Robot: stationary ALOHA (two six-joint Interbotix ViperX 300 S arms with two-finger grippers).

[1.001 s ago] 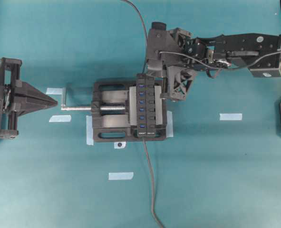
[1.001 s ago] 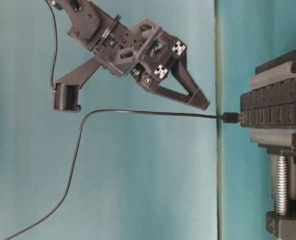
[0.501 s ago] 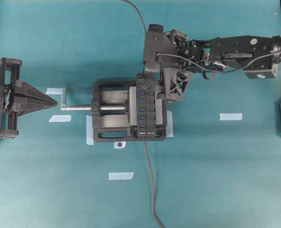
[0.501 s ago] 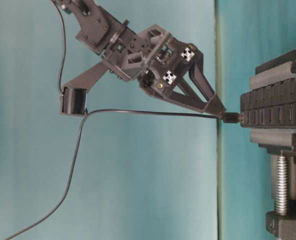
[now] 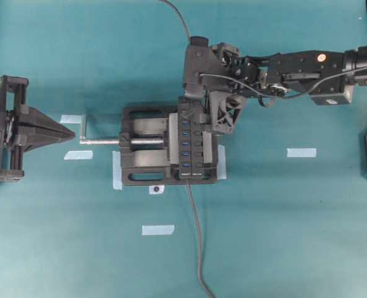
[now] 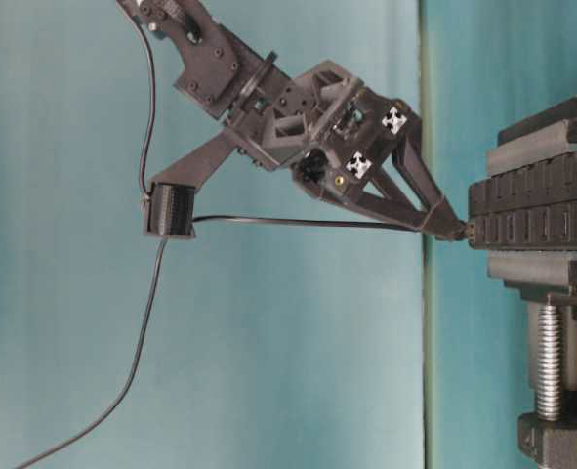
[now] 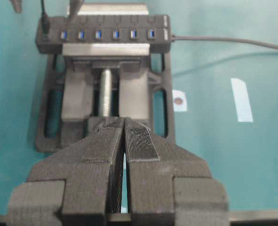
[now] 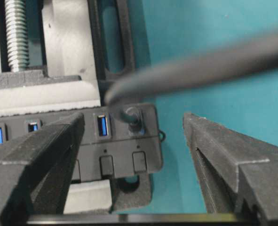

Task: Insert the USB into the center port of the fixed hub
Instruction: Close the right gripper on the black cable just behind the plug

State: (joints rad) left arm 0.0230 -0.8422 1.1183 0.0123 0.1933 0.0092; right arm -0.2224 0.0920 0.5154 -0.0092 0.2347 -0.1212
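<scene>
The vise jaws [image 5: 173,141] are holding the fixed hub tight. The USB [image 8: 135,121] will therefore slide out of the hub's end port when I pull, and the hub will stay in place.
The fixed hub [image 5: 192,141] is a black bar clamped in a vise, with its row of blue ports facing up. The USB [image 8: 131,117] sits plugged into the end port at the hub's far end, not in the center port [image 7: 98,34]. Its thin cable [image 6: 298,223] runs away from the plug. My right gripper [image 8: 133,120] is open, one finger on each side of the plug with gaps showing. From table level its fingertips [image 6: 442,217] reach the plug at the hub [image 6: 532,210]. My left gripper [image 7: 124,123] is shut and empty, left of the vise screw.
The black vise [image 5: 146,146] with its silver screw [image 5: 102,141] holds the hub. The hub's own thicker cable [image 5: 197,242] trails toward the near edge. Several strips of pale tape [image 5: 301,152] lie on the teal table.
My right gripper has opened and come down from above the cable onto the plug at the hub's end. The left arm has not moved.
</scene>
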